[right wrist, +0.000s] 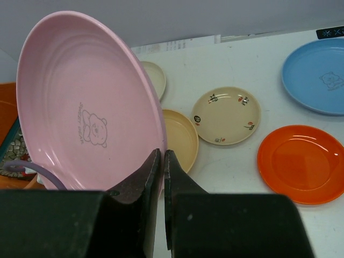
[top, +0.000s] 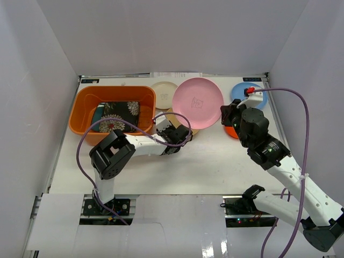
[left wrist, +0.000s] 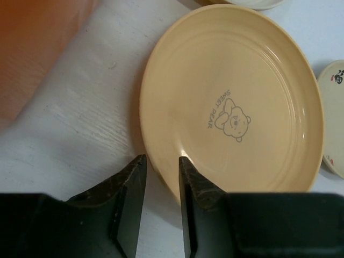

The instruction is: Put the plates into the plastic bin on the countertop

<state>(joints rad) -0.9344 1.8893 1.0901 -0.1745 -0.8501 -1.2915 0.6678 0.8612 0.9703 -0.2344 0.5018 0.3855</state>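
The pink plate and the bin have my left arm between them, so next my left gripper grips the tan plate's rim and moves back first.
The orange plastic bin stands at the back left of the white countertop, with a black floral item and a teal one inside. My right gripper is shut on the rim of the pink plate, holding it tilted above the counter. My left gripper is open, its jaws astride the near rim of the tan plate; one finger is over the plate, the other over the counter. In the top view this gripper sits just right of the bin.
A cream plate, a blue plate and an orange plate lie on the counter. A small patterned plate lies between the tan and orange ones. White walls enclose the surface. The bin's wall is close on the left gripper's left.
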